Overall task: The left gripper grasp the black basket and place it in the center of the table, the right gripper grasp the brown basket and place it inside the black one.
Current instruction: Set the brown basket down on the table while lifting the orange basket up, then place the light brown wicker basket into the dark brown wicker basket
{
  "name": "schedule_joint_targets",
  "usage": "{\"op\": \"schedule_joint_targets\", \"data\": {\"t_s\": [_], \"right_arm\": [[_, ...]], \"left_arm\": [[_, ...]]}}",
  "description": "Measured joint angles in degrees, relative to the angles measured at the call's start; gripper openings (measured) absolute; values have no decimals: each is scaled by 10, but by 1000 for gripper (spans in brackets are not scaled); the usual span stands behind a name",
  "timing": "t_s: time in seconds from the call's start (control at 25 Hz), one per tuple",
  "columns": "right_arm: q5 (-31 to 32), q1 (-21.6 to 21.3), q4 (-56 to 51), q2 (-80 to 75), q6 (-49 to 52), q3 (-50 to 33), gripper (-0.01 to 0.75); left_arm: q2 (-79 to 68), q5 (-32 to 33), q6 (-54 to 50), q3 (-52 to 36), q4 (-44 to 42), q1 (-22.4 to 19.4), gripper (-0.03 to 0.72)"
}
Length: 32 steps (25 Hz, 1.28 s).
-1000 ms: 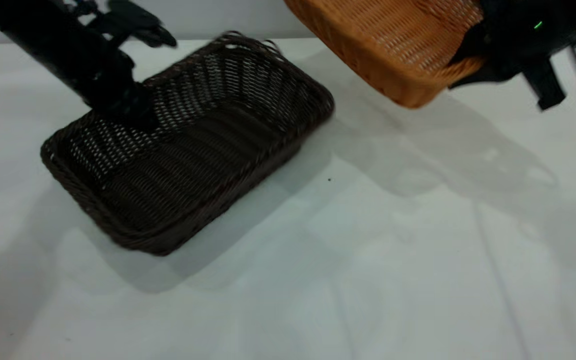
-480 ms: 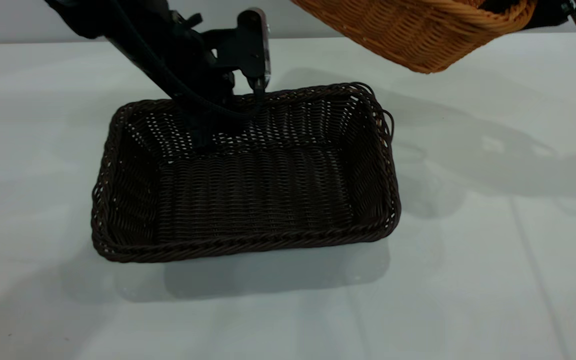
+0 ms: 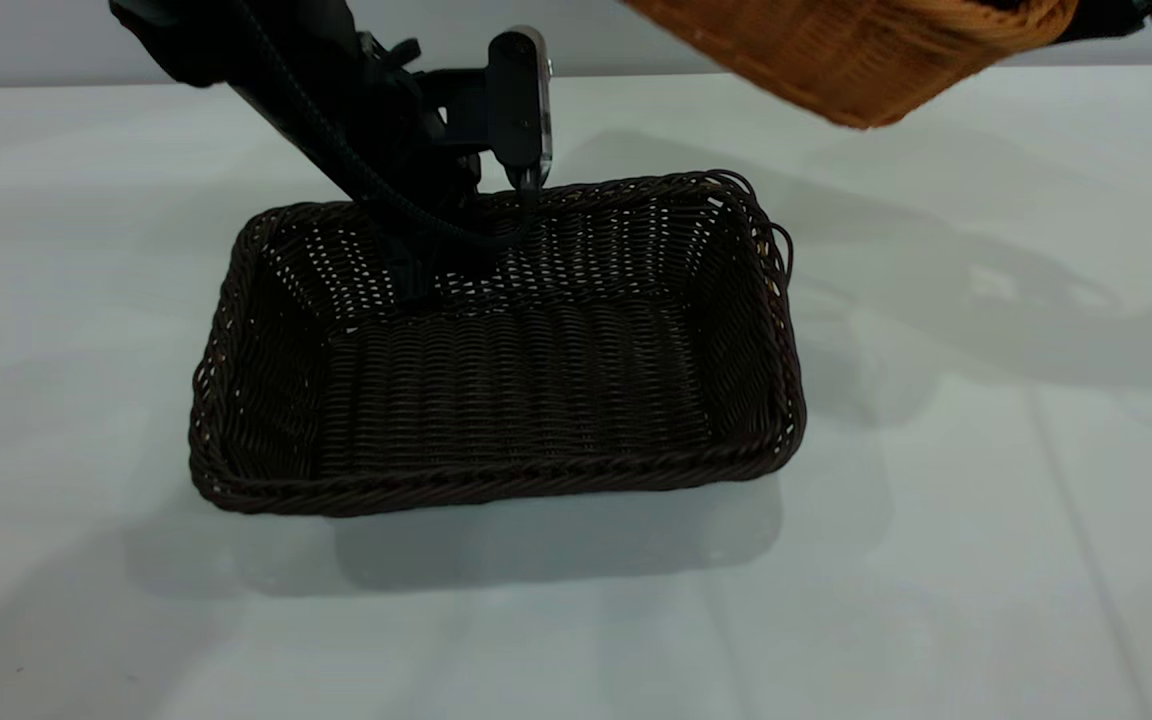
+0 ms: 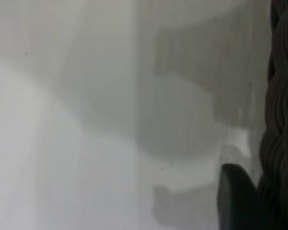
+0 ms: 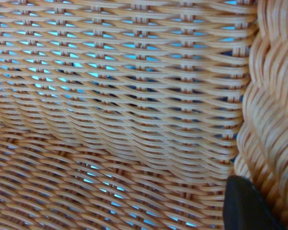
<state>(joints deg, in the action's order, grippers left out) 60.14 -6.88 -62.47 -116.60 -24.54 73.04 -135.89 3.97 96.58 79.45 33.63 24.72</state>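
My left gripper should back off the far rim of the black basket, which it straddles, before my right gripper levels the brown basket and lowers it inside.
The black basket is held tilted just above the table near its middle, long side toward the camera. My left gripper straddles the basket's far rim and still grips it, one finger outside and the other inside. In the left wrist view, the outer finger lies beside the braided rim. The brown basket hangs tilted in the air above and to the far right of the black one. My right gripper holds it, mostly out of frame. In the right wrist view, one finger presses the brown basket's wall by the rim.
The white table stretches wide on all sides of the black basket. Soft shadows of the arms and the lifted basket fall to the right. No other objects show.
The black basket swung from a diagonal pose at the left to lie square near the centre, then settled slightly rightward. The brown basket rose and shifted right, farther out of frame.
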Motion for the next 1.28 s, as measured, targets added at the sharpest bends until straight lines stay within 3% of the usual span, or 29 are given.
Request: {"op": "schedule_joint_targets", "data": {"t_s": [0.12,0.28,0.52,0.68,0.92,1.28], "right_arm": [[14,-18,-4,0,0,26,76],[31,-40,-3,0,3,58,76],[37,-72,-3,0,19,81,77],[59,-68,21,0,20,82,78],[68,2,103,0,19,82,80],[42,191,172,-5,26,83,80]], "left_arm": [[1,-13,2,0,-2,1,324],[26,-13,3,-1,-1,4,426],[141,32,-13,-8,-1,6,449],[259,39,-54,-26,-2,5,450],[427,43,-127,-30,-3,5,451],[545,47,-138,-30,-3,5,451]]}}
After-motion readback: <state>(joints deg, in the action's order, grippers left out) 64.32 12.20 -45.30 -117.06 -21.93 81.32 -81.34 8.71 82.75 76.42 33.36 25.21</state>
